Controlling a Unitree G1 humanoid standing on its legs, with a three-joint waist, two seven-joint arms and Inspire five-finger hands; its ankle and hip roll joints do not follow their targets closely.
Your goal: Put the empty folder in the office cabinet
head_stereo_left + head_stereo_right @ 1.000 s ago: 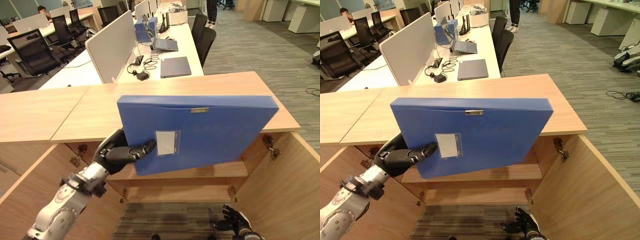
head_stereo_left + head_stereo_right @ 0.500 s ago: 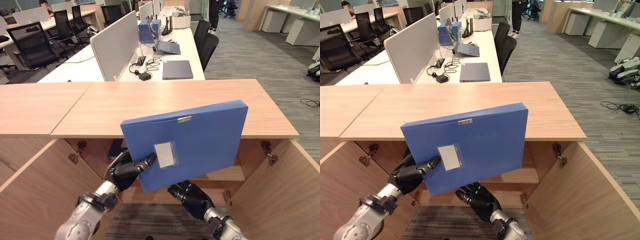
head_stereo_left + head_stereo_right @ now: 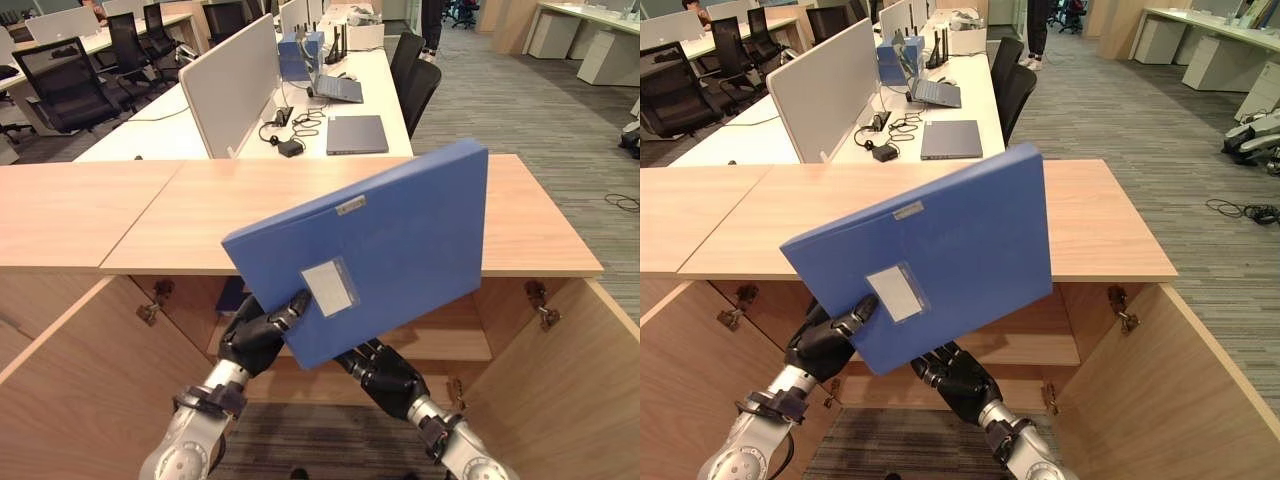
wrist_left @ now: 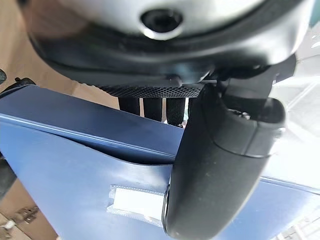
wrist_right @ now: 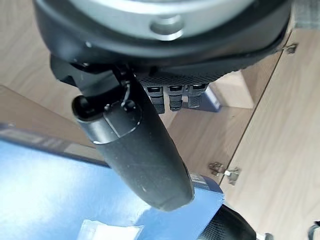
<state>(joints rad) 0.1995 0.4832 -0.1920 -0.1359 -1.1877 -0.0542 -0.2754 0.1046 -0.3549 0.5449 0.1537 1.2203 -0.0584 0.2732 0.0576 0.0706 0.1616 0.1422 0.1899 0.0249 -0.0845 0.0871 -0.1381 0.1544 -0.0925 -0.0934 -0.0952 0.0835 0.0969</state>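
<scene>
The folder's far end (image 3: 470,205) stands straight up while the folder is held at a lower corner, so the blue folder (image 3: 375,250) will stay flat and closed when I turn it.
A blue folder (image 3: 380,250) with a white label is held up, steeply tilted, in front of the open wooden cabinet (image 3: 200,210); its right end points up. My left hand (image 3: 255,335) is shut on its lower left corner, thumb (image 4: 215,160) pressed on the front by the label and fingers behind. My right hand (image 3: 385,378) sits under the folder's lower edge, open, with straight fingers reaching behind it. In the right wrist view the folder (image 5: 50,200) lies beside the thumb (image 5: 140,155).
Both cabinet doors stand wide open, left (image 3: 80,390) and right (image 3: 580,390). A shelf (image 3: 450,340) crosses the inside, with another blue item (image 3: 230,295) at its left. Desks, screens and chairs (image 3: 60,90) stand beyond the cabinet top.
The folder has turned, its right end swinging up. My right hand came up from near the floor to under the folder's lower edge. The left hand keeps its hold.
</scene>
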